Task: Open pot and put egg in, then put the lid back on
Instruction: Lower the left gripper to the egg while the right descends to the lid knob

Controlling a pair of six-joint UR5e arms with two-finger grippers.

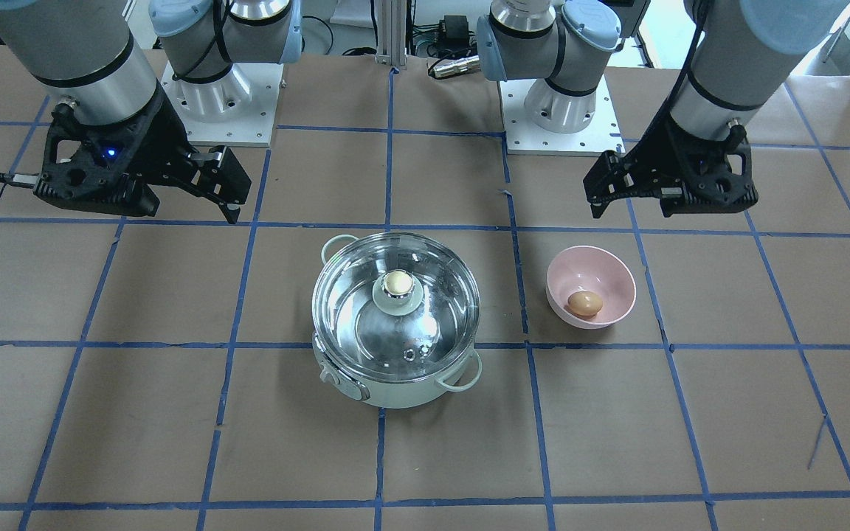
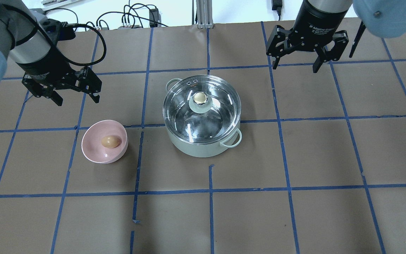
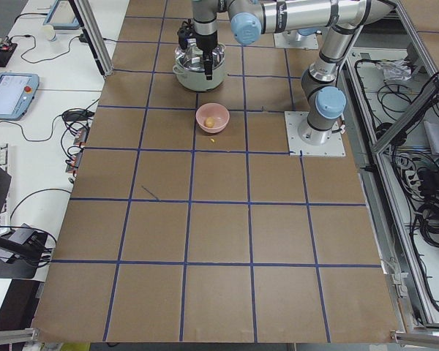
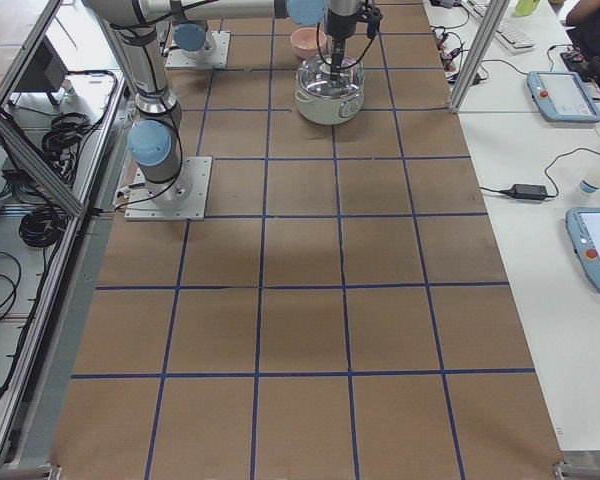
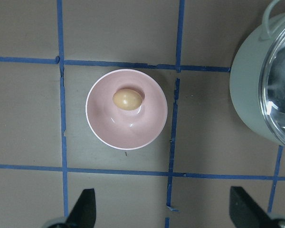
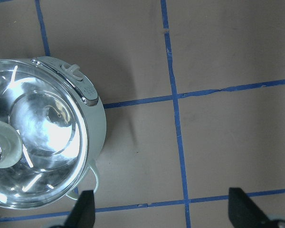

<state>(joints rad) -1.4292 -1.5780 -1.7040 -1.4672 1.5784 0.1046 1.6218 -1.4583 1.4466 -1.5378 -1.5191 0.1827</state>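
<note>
Only shiny steel (image 1: 378,332) can be seen through the clear glass lid, so I should expect to find an empty pot (image 1: 397,393) when I raise the lid by its knob.
The mint-green pot (image 2: 203,150) stands mid-table with the clear glass lid (image 2: 189,123) shut on it, its brass-topped knob (image 2: 200,98) upright. The tan egg (image 2: 111,141) lies in a pink bowl (image 2: 95,153) to the pot's left. My left gripper (image 2: 78,100) is open and empty, hovering above and behind the bowl; its wrist view looks down on the egg (image 5: 128,99). My right gripper (image 2: 295,67) is open and empty, hovering behind and to the right of the pot; its wrist view shows the lid (image 6: 42,142) and the control knob (image 6: 74,72).
The brown paper table (image 2: 294,211) carries a blue tape grid. The arm bases (image 1: 222,96) stand at the robot's edge of the table. Beyond the long sides stand benches with cables and tablets (image 3: 11,91).
</note>
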